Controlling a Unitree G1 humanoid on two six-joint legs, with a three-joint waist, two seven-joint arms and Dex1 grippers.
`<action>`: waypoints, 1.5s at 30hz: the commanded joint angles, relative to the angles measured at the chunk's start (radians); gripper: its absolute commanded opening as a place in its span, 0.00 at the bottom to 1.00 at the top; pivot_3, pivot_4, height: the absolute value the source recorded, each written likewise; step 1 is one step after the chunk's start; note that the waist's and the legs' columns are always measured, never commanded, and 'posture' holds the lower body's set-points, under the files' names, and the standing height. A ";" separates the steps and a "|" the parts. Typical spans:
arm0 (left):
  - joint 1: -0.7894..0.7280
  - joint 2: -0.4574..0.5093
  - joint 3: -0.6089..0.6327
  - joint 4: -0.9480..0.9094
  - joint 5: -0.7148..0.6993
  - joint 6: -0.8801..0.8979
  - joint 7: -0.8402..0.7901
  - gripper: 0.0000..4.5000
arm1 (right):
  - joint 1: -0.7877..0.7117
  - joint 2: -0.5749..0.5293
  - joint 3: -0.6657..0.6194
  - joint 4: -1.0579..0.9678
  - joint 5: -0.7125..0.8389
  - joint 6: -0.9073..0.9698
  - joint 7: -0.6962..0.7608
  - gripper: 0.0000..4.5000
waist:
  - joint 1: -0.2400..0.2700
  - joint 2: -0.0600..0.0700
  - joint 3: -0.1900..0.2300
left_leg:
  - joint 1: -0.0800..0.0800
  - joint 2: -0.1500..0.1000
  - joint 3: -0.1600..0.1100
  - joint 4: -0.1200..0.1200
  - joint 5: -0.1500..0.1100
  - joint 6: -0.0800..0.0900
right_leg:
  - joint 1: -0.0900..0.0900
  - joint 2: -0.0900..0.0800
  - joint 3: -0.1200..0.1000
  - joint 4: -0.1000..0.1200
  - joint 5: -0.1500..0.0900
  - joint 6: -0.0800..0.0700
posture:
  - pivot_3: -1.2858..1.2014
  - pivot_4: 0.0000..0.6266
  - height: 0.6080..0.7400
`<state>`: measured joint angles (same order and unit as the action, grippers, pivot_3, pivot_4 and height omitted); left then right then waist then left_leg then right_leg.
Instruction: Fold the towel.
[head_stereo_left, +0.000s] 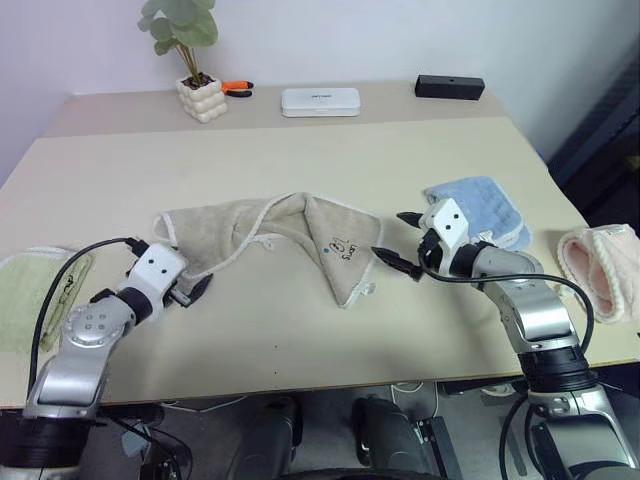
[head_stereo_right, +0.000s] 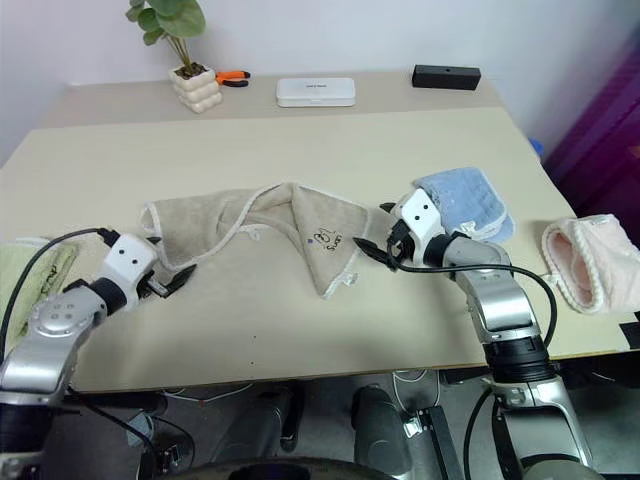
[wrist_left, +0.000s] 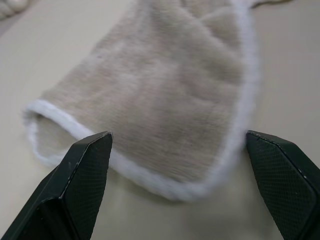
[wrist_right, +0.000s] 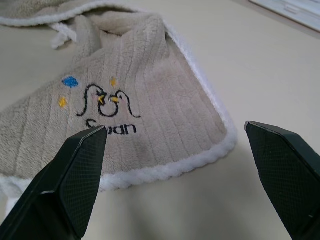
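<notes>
My grippers will pull the corners of the beige towel apart. The towel's middle arches in a slack bend, so the towel will then straighten into a long, doubled strip.
The beige towel lies crumpled on the table, its right part folded into a point bearing a dark embroidered mark and a blue dot. My left gripper is open at the towel's left end, and that white-edged corner lies just ahead of its spread fingers. My right gripper is open beside the towel's right edge, facing the embroidered flap. Neither gripper has anything between its fingers.
A light blue folded towel lies just behind my right gripper. A pink cloth sits at the right table edge, a pale green one at the left. At the back stand a potted plant, a white box and a black box.
</notes>
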<state>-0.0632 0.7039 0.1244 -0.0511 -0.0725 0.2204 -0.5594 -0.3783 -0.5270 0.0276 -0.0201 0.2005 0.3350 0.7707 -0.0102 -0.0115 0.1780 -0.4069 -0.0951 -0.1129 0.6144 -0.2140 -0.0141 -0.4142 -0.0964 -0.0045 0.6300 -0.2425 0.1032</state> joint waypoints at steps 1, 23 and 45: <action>-0.027 -0.005 -0.027 0.073 0.016 -0.026 -0.022 0.75 | -0.002 0.004 -0.021 -0.055 0.020 0.011 -0.016 1.00 | -0.001 0.000 0.000 | 0.000 0.000 0.000 0.000 0.000 0.000 | 0.000 0.000 0.000 0.000 0.000 0.000 | 0.52 0.24 1.00; 0.152 -0.027 0.116 -0.136 -0.032 -0.049 0.029 0.00 | -0.444 0.111 0.052 0.505 -0.041 0.168 -0.088 1.00 | -0.004 0.001 0.000 | -0.002 0.001 0.003 -0.001 0.000 0.000 | -0.004 0.000 0.002 0.001 0.001 -0.001 | 0.52 0.24 1.00; 0.180 -0.027 0.158 -0.217 -0.077 0.045 0.000 0.00 | -0.588 0.109 0.051 0.800 -0.118 0.060 0.044 0.01 | -0.008 0.001 0.000 | -0.002 0.001 0.004 -0.002 0.000 0.000 | -0.006 0.003 0.003 0.002 0.002 -0.002 | 0.52 0.24 1.00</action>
<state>0.1253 0.6578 0.2495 -0.2490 -0.1397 0.2611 -0.5554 -0.9592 -0.4045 0.0995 0.8257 0.0819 0.4121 0.8137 -0.0187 -0.0101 0.1781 -0.4087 -0.0939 -0.1087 0.6128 -0.2138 -0.0143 -0.4203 -0.0930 -0.0018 0.6321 -0.2405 0.1015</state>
